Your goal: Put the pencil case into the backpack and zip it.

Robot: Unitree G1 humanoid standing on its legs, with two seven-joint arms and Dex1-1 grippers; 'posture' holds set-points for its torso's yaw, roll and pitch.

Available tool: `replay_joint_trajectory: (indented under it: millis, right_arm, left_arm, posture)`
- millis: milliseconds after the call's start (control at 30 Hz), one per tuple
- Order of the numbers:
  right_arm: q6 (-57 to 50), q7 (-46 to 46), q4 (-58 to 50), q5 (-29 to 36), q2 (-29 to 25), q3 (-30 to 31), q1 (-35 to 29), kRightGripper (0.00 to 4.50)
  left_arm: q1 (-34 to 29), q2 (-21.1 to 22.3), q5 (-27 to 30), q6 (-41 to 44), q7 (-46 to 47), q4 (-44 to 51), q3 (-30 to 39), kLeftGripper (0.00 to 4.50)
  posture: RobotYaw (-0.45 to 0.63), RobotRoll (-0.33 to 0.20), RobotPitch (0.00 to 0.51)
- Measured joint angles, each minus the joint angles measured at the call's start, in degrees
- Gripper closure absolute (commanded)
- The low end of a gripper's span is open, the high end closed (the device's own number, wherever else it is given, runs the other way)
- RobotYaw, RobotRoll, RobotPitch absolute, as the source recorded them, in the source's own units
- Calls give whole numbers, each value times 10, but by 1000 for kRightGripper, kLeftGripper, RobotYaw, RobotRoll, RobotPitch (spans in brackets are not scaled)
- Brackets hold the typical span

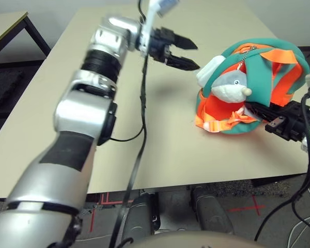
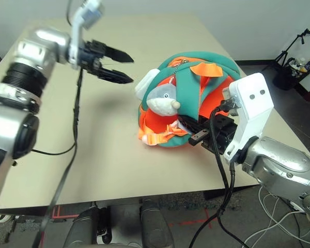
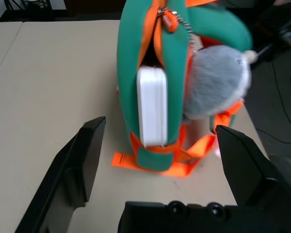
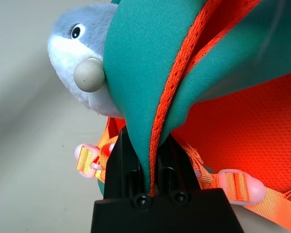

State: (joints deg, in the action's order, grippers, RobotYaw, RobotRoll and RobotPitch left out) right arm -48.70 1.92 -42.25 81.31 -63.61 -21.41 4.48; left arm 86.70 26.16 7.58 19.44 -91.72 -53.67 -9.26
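Observation:
I expect the orange zipper pull [image 3: 169, 21] to slide along when I pull the grey plush dolphin, because a metal chain [image 1: 243, 60] connects the two.
The orange and teal backpack [image 1: 268, 67] stands upright at the right of the table, a grey plush dolphin [image 1: 232, 85] hanging from it. The white pencil case [image 3: 152, 104] stands on edge in the backpack's unzipped opening, with part of it sticking out. My left gripper [image 1: 196, 56] hovers open above the table to the left of the backpack, pointing at the opening with nothing between its fingers. My right gripper [image 4: 148, 138] is shut on a teal, orange-edged fold of the backpack at its near side.
The beige table [image 1: 47, 121] has bare room left of and in front of the backpack. A black cable [image 1: 143, 103] hangs from my left arm. A second table [image 1: 5, 26] stands far left, and a tripod [image 2: 294, 46] on the floor at right.

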Motion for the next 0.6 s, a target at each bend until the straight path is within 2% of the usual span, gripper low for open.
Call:
replay_joint_trajectory:
  millis: [33, 200, 433, 600]
  right_arm:
    - [0, -2, 0, -4, 1, 2, 2, 4332]
    - [-2, -11, 8, -13, 6, 8, 15, 4332]
    - [-4, -17, 13, -25, 14, 21, 28, 4332]
    - [-8, -17, 13, -29, 19, 23, 31, 4332]
  left_arm:
    - [-1, 8, 8, 14, -2, 15, 0, 576]
    - [-10, 22, 20, 52, -4, 68, -5, 2260]
    - [-27, -12, 13, 45, 3, 63, -11, 4476]
    - [-23, -43, -7, 4, 28, 7, -14, 4500]
  posture:
    - [-245, 0, 99]
    - [-238, 0, 95]
    - [-241, 0, 94]
    - [-259, 0, 95]
